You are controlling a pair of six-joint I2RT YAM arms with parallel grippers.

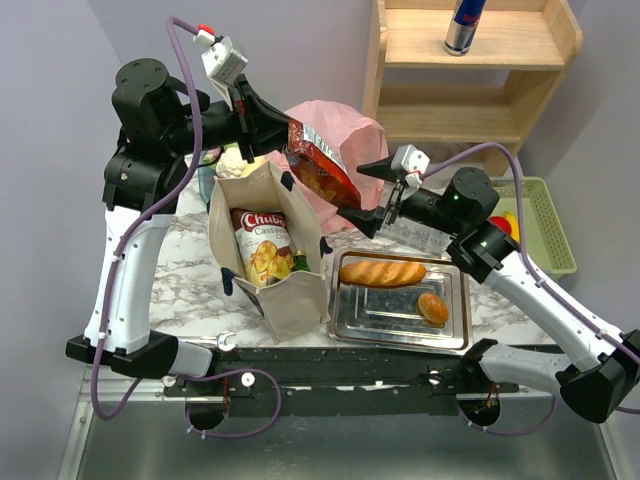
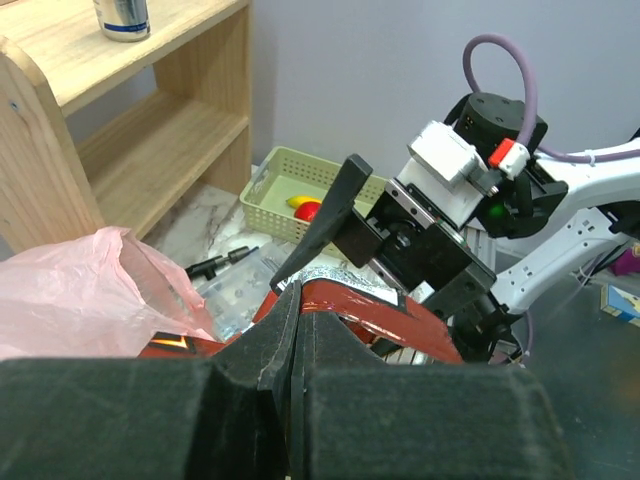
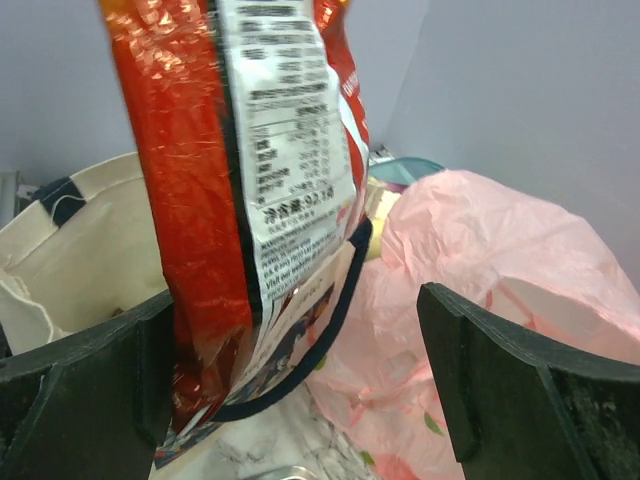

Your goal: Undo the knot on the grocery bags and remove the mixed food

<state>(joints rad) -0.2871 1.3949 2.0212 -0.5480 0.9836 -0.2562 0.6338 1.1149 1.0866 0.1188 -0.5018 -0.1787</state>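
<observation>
The red chip bag (image 1: 316,160) hangs in my left gripper, far from the wooden shelf. Next, my right gripper grabs its lower end (image 1: 345,192) and carries the bag to the shelf.
My left gripper (image 1: 272,125) is shut on the top edge of a red chip bag (image 1: 322,170), which hangs in the air between the beige tote (image 1: 290,300) and the pink plastic bag (image 1: 340,125). In the left wrist view its fingertips (image 2: 300,300) pinch the red foil (image 2: 400,325). My right gripper (image 1: 368,197) is open beside the bag's lower end. In the right wrist view (image 3: 295,310) the red bag (image 3: 190,150) hangs against the left finger. The tote holds a yellow chip bag (image 1: 262,245) and a green bottle (image 1: 300,262). The knot is out of view.
A steel tray (image 1: 400,335) at the front right carries a baguette (image 1: 382,272) and a bun (image 1: 432,307). A pale green basket (image 1: 545,225) sits at the far right. A wooden shelf (image 1: 470,90) with a can (image 1: 463,25) stands behind.
</observation>
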